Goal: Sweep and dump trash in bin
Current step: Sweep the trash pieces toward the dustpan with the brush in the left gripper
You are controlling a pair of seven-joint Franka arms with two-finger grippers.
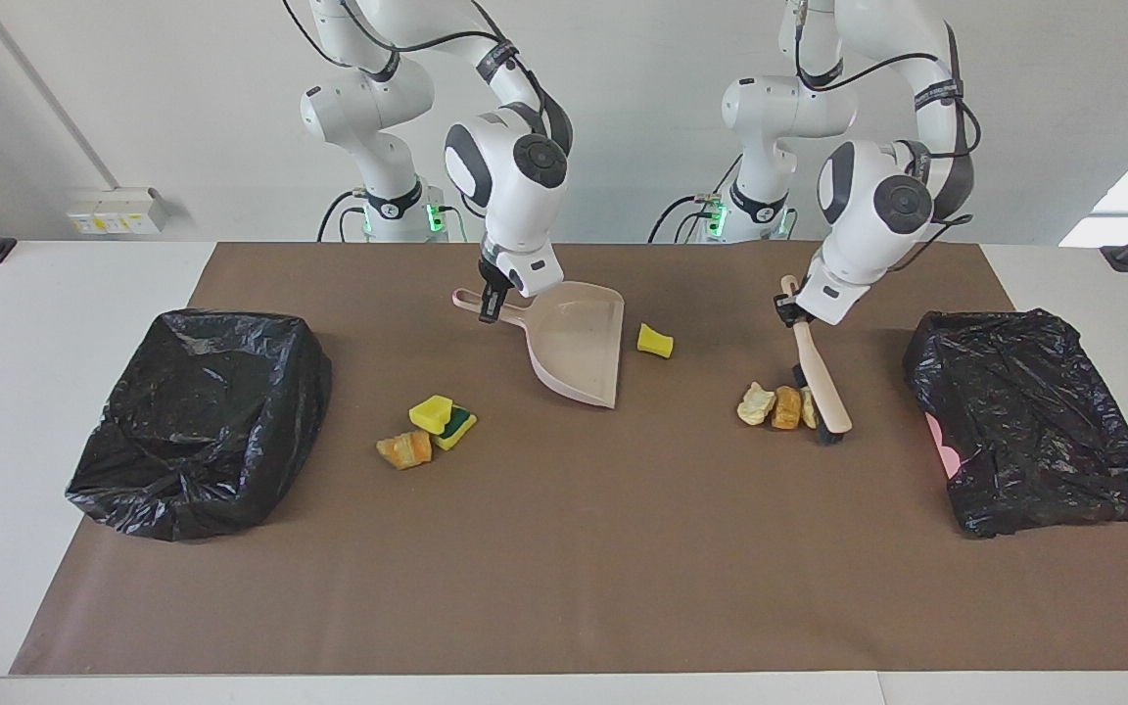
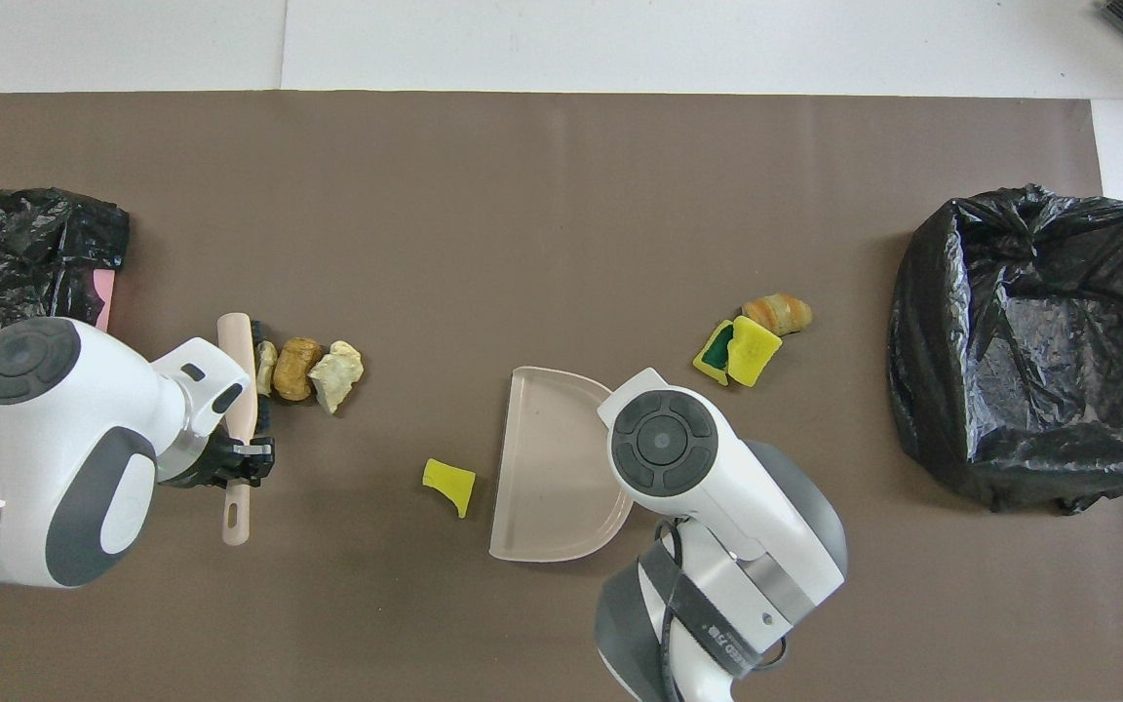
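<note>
The robot's left gripper should reverse and sweep the tan lumps and the yellow sponge piece into the dustpan's opening (image 2: pixel 505 463), because the brush's bristles (image 2: pixel 264 405) are behind the lumps.
My left gripper (image 1: pixel 787 309) (image 2: pixel 246 460) is shut on the handle of the beige brush (image 1: pixel 822 382) (image 2: pixel 236 375). The brush's black bristles rest on the mat against three tan lumps of trash (image 1: pixel 772 404) (image 2: pixel 313 370). My right gripper (image 1: pixel 492 305) is shut on the handle of the beige dustpan (image 1: pixel 579 343) (image 2: pixel 547 468); the wrist hides it in the overhead view. The pan's mouth faces the left arm's end. A lone yellow sponge piece (image 1: pixel 655 341) (image 2: pixel 450 485) lies just outside the mouth. A yellow-green sponge (image 1: pixel 442 416) (image 2: pixel 742 353) and a bread lump (image 1: pixel 405 449) (image 2: pixel 778 312) lie farther from the robots.
A bin lined with a black bag (image 1: pixel 197 416) (image 2: pixel 1029 341) stands open at the right arm's end of the brown mat (image 1: pixel 564 568). A second black-bagged bin (image 1: pixel 1029 421) (image 2: pixel 16 253) stands at the left arm's end, close to the brush.
</note>
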